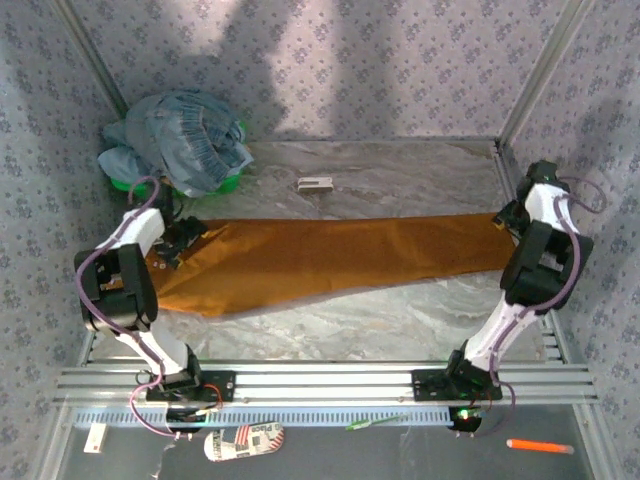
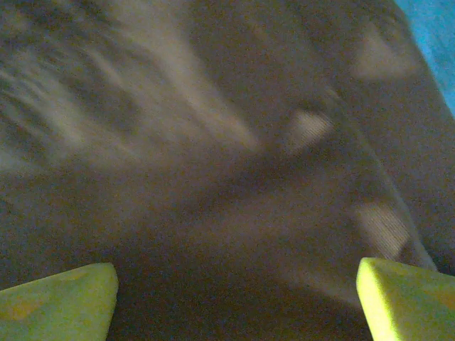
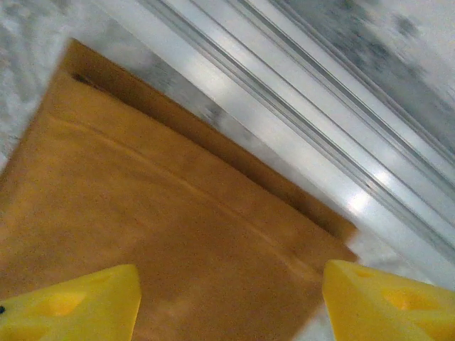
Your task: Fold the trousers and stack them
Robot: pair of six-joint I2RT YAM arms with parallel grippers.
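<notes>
The trousers' two hems point(image 3: 217, 161) lie flat, one over the other, before the right gripper's open fingers, so the robot should keep lowering them until they close on both legs point(image 3: 238, 273) together.
The ochre-orange trousers point(image 1: 330, 258) lie flat and stretched across the table, the wide end at the left and the narrow leg ends at the right. My left gripper point(image 1: 180, 240) hovers over the wide left end. In the left wrist view it point(image 2: 234, 298) stands open, with its yellow-green fingertips point(image 2: 64, 298) far apart above dim, blurred brown cloth point(image 2: 234, 213). At the leg ends by the right frame sits my right gripper point(image 1: 508, 222). It is open point(image 3: 231, 298) over the hemmed trouser end point(image 3: 178, 213), nothing between its yellow fingertips point(image 3: 384, 298).
A heap of grey-blue clothes point(image 1: 180, 140) on a green basket sits at the back left. A small white object point(image 1: 315, 184) lies behind the trousers. An aluminium frame rail point(image 3: 284, 106) runs close past the leg hems on the right.
</notes>
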